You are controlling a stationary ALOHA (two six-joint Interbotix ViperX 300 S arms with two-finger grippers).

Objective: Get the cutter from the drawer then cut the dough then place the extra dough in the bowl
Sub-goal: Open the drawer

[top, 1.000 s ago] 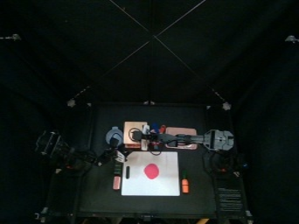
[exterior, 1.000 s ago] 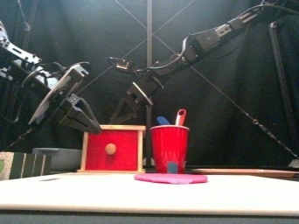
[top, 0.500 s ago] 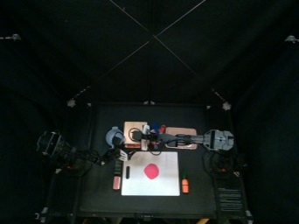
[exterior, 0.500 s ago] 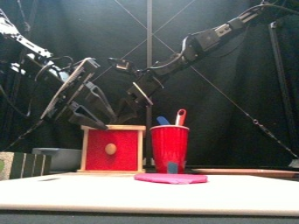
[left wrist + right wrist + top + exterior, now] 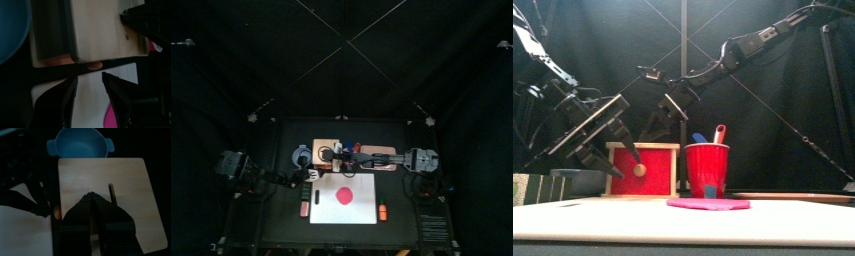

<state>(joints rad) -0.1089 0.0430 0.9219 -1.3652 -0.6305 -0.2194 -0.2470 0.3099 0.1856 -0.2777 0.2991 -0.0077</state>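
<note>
My gripper will pull the knob, and the drawer should slide straight out while the box stays in place, because my right gripper's tip rests on the top of the box.
The pale wooden box stands behind the white board, its red drawer front shut and facing forward. My left gripper hangs open just in front of that drawer front. In the left wrist view its fingertips stand either side of the small round knob and a little short of it. My right gripper is shut, its tip resting on the box top. A red dough disc lies on the board. The blue-grey bowl sits left of the box. No cutter shows.
A red cup with a blue and a red toy knife stands right of the box. One small pink toy lies left of the board, an orange one at its right edge.
My left gripper has opened from shut and come down and to the right, to the drawer front. The right arm has stayed on the box.
</note>
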